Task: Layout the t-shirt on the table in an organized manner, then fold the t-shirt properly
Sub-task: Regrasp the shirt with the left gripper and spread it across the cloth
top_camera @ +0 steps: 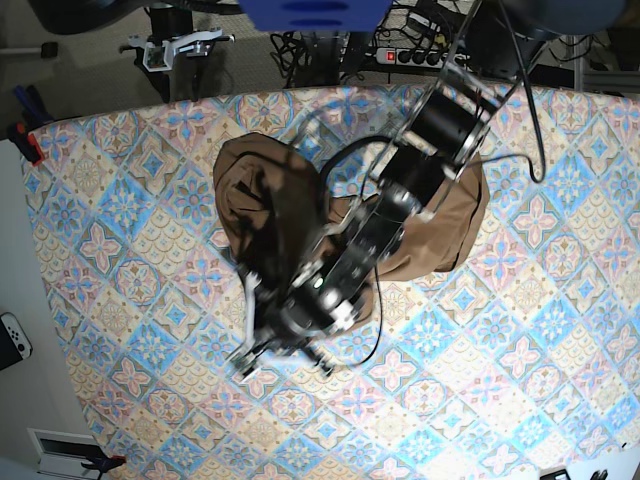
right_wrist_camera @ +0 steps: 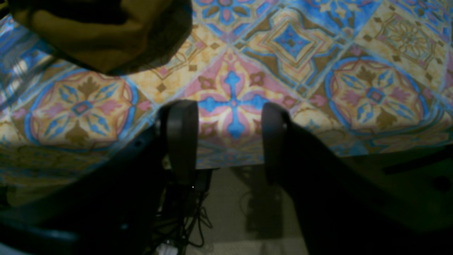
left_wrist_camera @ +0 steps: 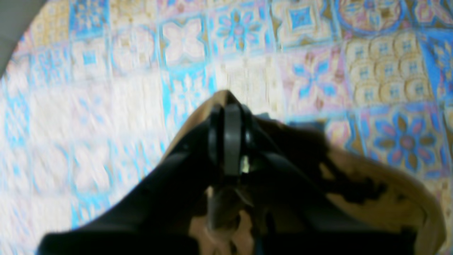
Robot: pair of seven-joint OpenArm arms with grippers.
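Note:
The patterned table (top_camera: 205, 388) beyond the fold lies open, so the robot's left gripper should keep pulling the t-shirt's fold (left_wrist_camera: 226, 97) away from the heap until the t-shirt spreads out, and then let go.
The tan-brown t-shirt (top_camera: 430, 230) lies bunched in a heap on the middle of the patterned table (top_camera: 520, 350). My left arm reaches down from the upper right across the heap. Its gripper (top_camera: 250, 358) holds the t-shirt near the heap's lower left. In the blurred left wrist view the left gripper (left_wrist_camera: 231, 109) is shut on a fold of the t-shirt (left_wrist_camera: 389, 205), and a tan tip pokes out past the fingertips. The right gripper (right_wrist_camera: 228, 138) stands open and empty at the table (right_wrist_camera: 371, 95) edge. A lobe of the t-shirt (right_wrist_camera: 99, 39) lies beyond it at upper left.
Floor with cables (right_wrist_camera: 191, 226) shows below the table edge in the right wrist view. A power strip (top_camera: 410, 57) and stands sit behind the far edge. A white controller (top_camera: 12, 340) lies off the table's left side. A red-handled clamp (top_camera: 30, 142) grips the left corner.

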